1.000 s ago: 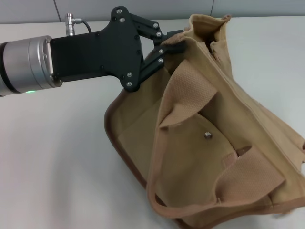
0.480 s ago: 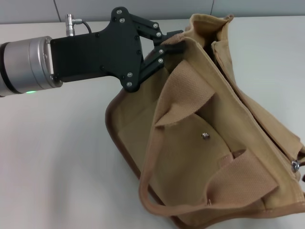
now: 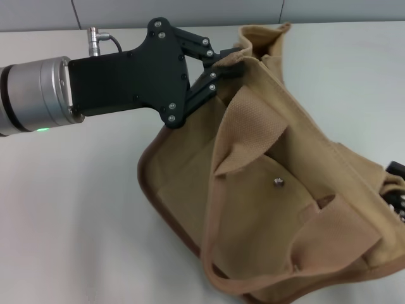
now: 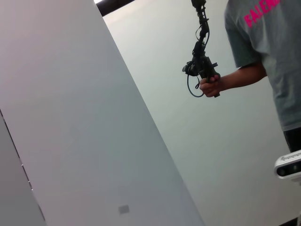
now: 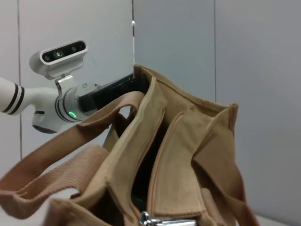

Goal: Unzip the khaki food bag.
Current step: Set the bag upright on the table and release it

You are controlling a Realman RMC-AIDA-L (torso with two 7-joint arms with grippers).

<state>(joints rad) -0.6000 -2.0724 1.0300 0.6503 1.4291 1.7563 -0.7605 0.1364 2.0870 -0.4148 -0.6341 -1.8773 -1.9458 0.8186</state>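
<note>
My right gripper is about to straighten the khaki food bag, which slants with its near end (image 3: 373,244) toward me. The gripper should carry that end toward the grey wall (image 3: 342,19) until the bag stands square.
The khaki food bag (image 3: 266,190) is held tilted above the white table (image 3: 76,221), with its silver snap (image 3: 278,183) and webbing handles (image 3: 253,126) facing up. My left gripper (image 3: 233,60) is shut on the top edge of the bag's far end and holds it up. My right gripper (image 3: 397,172) shows only as black parts at the bag's near end, at the right edge of the head view. In the right wrist view the bag (image 5: 178,155) gapes open along its top, and the metal zipper pull (image 5: 149,219) hangs at the near end.
The left arm (image 5: 70,110) and its wrist camera (image 5: 59,56) show behind the bag in the right wrist view. The left wrist view shows only walls, a person holding a hand-held device (image 4: 207,77) and the right arm's wrist camera. A grey wall runs along the table's far edge.
The bag has stayed in about the same place. The zipper pull has left the head view, and black parts of the right gripper have appeared at the right edge. The left gripper has kept its hold.
</note>
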